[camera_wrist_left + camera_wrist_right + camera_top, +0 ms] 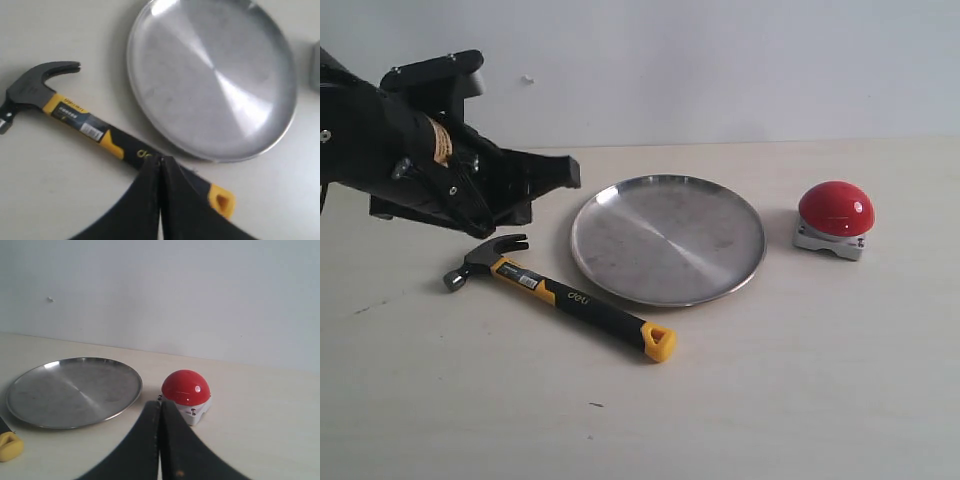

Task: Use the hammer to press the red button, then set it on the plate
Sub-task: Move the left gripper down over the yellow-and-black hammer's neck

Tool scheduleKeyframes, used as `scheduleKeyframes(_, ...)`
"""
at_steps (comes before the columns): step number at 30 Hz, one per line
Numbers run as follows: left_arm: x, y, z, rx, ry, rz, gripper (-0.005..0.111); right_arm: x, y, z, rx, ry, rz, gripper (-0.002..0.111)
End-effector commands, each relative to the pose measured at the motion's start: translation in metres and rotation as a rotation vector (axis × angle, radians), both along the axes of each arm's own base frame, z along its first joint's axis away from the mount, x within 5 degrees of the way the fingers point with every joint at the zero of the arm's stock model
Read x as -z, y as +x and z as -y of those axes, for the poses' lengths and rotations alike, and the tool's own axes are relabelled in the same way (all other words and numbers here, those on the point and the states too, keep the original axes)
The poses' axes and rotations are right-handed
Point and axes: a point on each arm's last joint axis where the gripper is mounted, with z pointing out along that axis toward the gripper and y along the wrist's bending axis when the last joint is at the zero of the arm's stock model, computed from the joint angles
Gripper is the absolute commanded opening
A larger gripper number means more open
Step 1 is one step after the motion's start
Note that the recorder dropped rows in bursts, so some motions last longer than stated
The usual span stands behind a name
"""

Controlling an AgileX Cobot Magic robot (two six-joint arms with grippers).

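Observation:
The hammer's handle (127,149) lies at a slant under my closed left gripper, so I need to open the gripper, turn it in line with the handle and take hold near the hammer's head (513,272).
The hammer (560,296) lies flat on the table, left of the plate (667,238), with its dark head (480,262) to the left and its yellow end (660,343) toward the front. The red button (835,210) stands right of the plate on its grey base. My left gripper (570,172) hangs shut and empty above the table, in front of the hammer. In the left wrist view its tips (160,159) overlap the hammer (80,120) handle beside the plate (215,75). My right gripper (160,403) is shut and empty, well away from the red button (186,387), with the plate (75,390) beside it.
A pale wall runs along the table's back edge (740,142). The left arm's black body (410,150) fills the upper left of the exterior view. The hammer's yellow end (9,446) shows at the edge of the right wrist view.

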Motion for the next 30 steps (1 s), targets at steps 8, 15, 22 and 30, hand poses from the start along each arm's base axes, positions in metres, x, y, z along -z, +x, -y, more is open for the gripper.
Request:
scheduleKeyframes(8,0.022,0.025,-0.008,-0.741,-0.518,-0.266,0.0,0.0,0.0,0.0,0.006,-0.003,0.014,0.0)
scheduleKeyframes(15,0.043,0.049,0.005,-0.989,-0.404,-0.435,0.0,0.0,0.0,0.0,0.006,0.004,0.013,0.0)
scheduleKeyframes(22,0.031,0.062,0.001,-1.115,-0.14,-0.49,0.0,0.0,0.0,0.0,0.006,0.004,0.013,0.0)
scheduleKeyframes(30,0.039,0.075,0.006,-0.985,-0.116,-0.419,0.002,0.0,0.0,0.0,0.006,-0.002,0.014,0.0)
